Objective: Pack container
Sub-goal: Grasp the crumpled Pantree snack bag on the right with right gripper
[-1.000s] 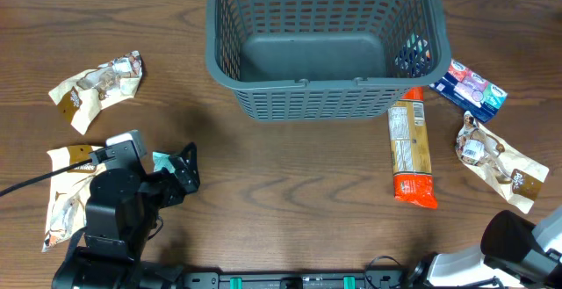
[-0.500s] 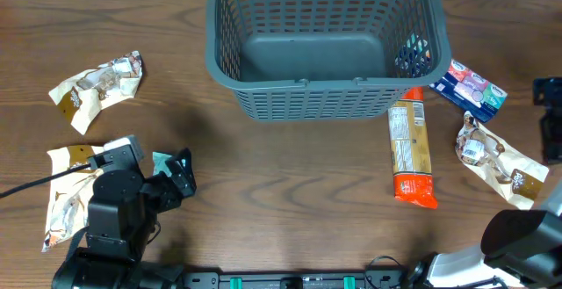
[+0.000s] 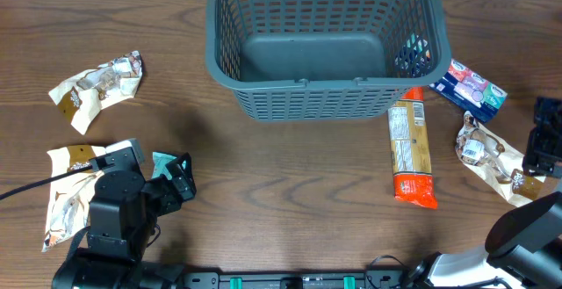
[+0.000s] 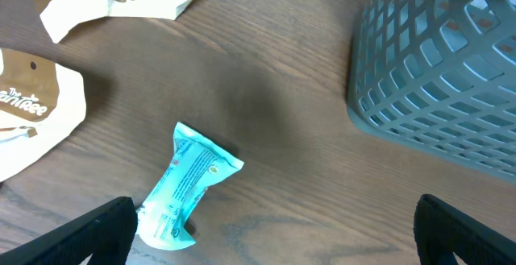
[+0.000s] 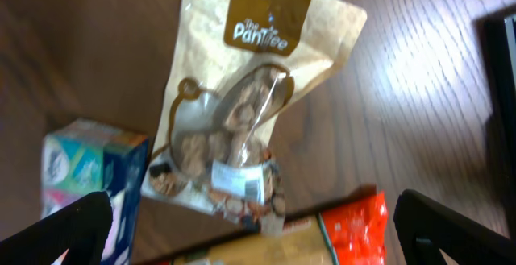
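Note:
My right gripper is open with its fingers across the beige snack pouch's narrow way. I should go on down until they straddle its middle before I close them.
The dark grey lattice basket stands at the back centre; its corner shows in the left wrist view. A small teal packet lies on the table by my left gripper. In the left wrist view the teal packet lies just ahead of the left finger of the open, empty left gripper. My right gripper hovers at the right edge over a beige snack pouch. In the right wrist view it is open above that pouch.
A long orange-and-yellow packet and a blue packet lie right of the basket; both show in the right wrist view, the orange packet and the blue packet. Two beige pouches lie at left. Something dark blue shows through the basket's right wall.
The right gripper has come into view at the right edge and moved down over the beige pouch. The left gripper has drawn back slightly toward the lower left.

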